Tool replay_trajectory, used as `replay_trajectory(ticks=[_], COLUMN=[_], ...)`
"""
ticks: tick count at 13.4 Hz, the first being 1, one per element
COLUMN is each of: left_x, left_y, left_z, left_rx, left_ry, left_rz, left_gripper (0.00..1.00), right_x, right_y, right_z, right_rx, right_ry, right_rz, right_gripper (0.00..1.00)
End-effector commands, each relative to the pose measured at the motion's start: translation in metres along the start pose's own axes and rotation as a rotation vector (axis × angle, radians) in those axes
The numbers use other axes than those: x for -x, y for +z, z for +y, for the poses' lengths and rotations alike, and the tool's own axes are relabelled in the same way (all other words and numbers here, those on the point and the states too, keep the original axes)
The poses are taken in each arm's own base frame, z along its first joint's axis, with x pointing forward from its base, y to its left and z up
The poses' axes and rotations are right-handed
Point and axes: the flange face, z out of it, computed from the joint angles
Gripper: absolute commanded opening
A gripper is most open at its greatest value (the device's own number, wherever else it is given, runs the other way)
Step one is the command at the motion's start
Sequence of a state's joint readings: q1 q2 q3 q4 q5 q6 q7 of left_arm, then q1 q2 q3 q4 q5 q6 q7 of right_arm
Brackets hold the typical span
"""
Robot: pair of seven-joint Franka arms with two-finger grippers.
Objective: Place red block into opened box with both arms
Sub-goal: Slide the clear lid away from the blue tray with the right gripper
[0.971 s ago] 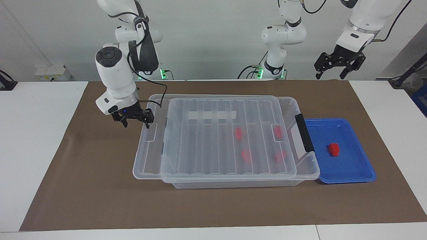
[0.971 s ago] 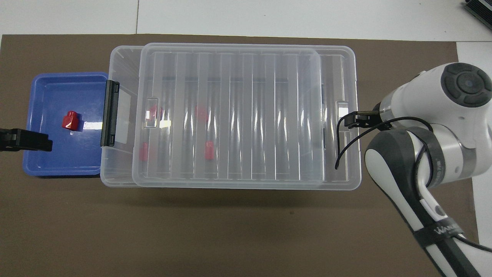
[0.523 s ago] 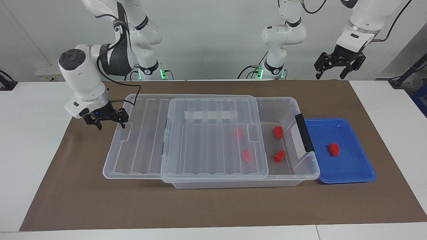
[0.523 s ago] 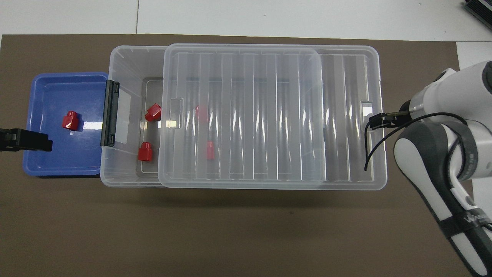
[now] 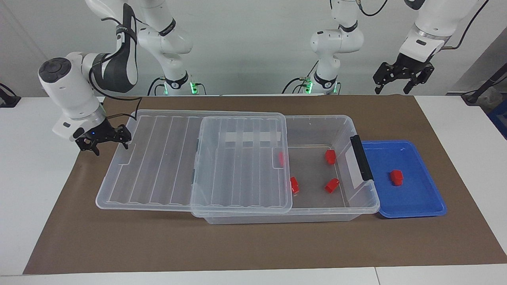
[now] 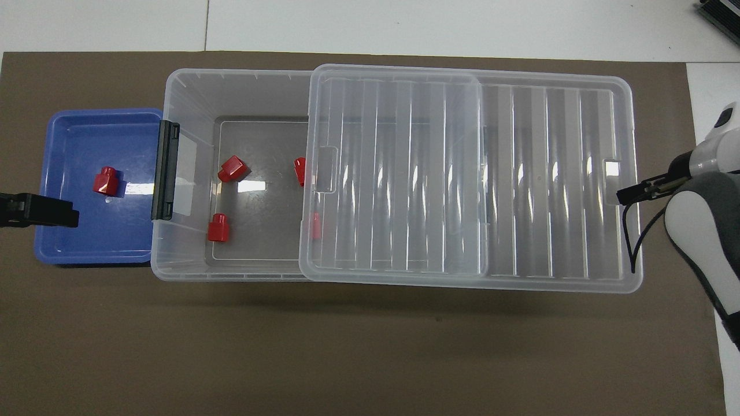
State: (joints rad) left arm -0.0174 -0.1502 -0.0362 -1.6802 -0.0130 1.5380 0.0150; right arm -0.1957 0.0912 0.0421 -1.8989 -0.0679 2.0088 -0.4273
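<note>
My gripper will push the end of the ribbed lid [image 6: 472,179], and the lid will slide flat above the blocks, because a red block [image 6: 316,226] shows through under the lid's edge.
One red block [image 5: 396,177] [image 6: 106,180] lies in the blue tray [image 5: 420,206] [image 6: 69,124]. The clear box [image 5: 317,117] [image 6: 231,78] stands on the mat, partly uncovered. Its ribbed lid [image 5: 166,166] [image 6: 520,173] is slid out toward the right arm's end. Several red blocks lie in the box, two in the open [image 5: 330,156] [image 5: 332,185]. My right gripper [image 5: 106,143] [image 6: 630,193] is open, with one fingertip at the lid's end notch. My left gripper [image 5: 399,81] [image 6: 34,209] waits open, up in the air by the tray's end.
A dark grey handle bar [image 5: 360,157] [image 6: 165,170] sits at the box end next to the tray. A brown mat [image 5: 237,245] [image 6: 347,346] covers the white table under everything. One red block [image 6: 300,171] [image 6: 315,225] lies half under the lid's edge, another fully under the lid.
My right gripper has travelled toward the right arm's end of the table and the lid has slid along with it, uncovering the blocks in the box. The left arm has not moved.
</note>
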Motion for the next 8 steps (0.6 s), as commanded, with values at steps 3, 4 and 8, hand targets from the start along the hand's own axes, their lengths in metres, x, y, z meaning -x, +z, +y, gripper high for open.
replay_trajectory(ticks=[3, 4, 8], left_x=[0.006, 0.007, 0.005], left_y=[-0.005, -0.006, -0.009], left_z=[-0.002, -0.001, -0.003], left_rx=[-0.001, 0.001, -0.002], left_ry=[-0.012, -0.012, -0.015], left_rz=[-0.002, -0.003, 0.018], left_gripper=[1.0, 1.0, 1.0], right_x=[-0.001, -0.002, -0.015], right_y=[0.001, 0.001, 0.0], right_z=[-0.007, -0.008, -0.038], right_rx=[0.02, 0.019, 0.008], right_ry=[-0.044, -0.046, -0.081], right_rz=[0.005, 0.006, 0.012], right_gripper=[0.98, 0.98, 0.98])
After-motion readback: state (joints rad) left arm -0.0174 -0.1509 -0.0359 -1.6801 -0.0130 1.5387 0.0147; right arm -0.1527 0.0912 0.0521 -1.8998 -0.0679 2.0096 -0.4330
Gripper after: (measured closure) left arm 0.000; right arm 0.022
